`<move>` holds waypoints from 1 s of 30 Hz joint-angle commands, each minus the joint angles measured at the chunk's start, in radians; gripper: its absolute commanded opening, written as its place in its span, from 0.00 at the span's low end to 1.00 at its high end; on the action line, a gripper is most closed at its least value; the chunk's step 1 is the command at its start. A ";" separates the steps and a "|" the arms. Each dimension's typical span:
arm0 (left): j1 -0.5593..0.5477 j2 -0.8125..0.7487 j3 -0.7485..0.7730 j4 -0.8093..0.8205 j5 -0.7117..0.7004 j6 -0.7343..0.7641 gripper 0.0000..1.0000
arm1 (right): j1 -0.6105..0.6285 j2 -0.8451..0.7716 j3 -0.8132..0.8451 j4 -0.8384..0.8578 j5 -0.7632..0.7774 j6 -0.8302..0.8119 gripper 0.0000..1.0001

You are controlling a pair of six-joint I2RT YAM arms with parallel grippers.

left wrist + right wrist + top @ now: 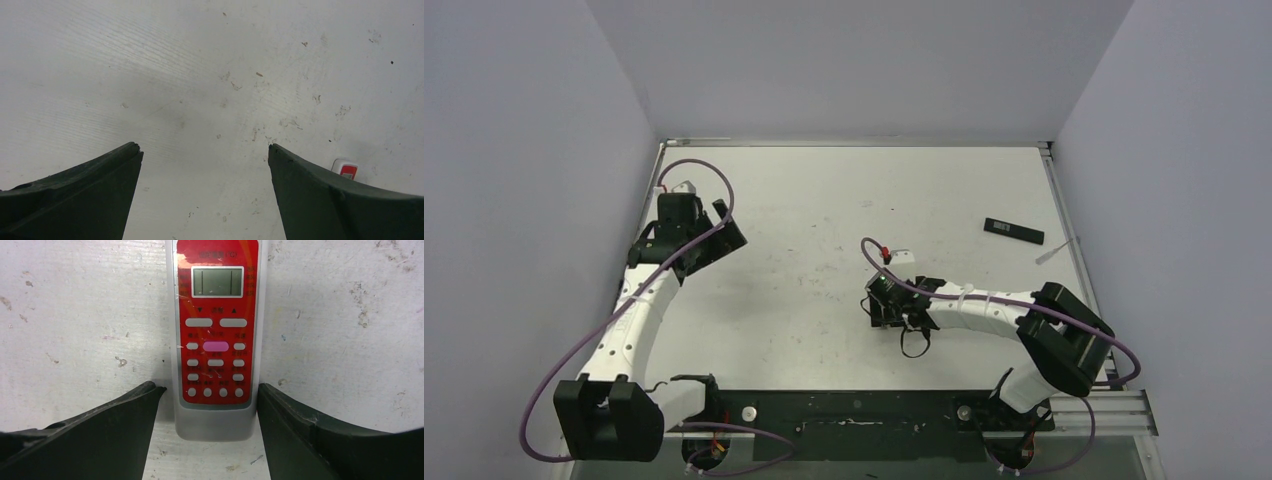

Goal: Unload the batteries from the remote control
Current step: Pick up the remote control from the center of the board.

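My right gripper should pick up the remote control [216,345] and my left gripper should grab its far end [345,166], because the remote control lies face up with its back against the table.
The remote control [215,340] is white with a red button face and a small screen, and it lies face up on the table. My right gripper [211,387] straddles its near end. The right finger touches the remote's edge and a thin gap shows at the left finger, so the jaws stand open around it. In the top view the right gripper [882,305] points down mid-table and hides the remote. My left gripper [205,146] is wide open over bare table at the far left [727,228]. The batteries are out of view.
A flat black rectangular piece [1013,230] lies at the back right, with a thin white stick [1052,252] near it. A small white-and-red thing [346,169] peeks out beside the left gripper's right finger. The table [824,200] is scuffed white, walled on three sides.
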 commanded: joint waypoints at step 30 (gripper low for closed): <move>-0.002 -0.048 -0.198 0.480 0.628 -0.166 1.00 | 0.022 -0.273 -0.105 0.302 -0.235 -0.158 0.24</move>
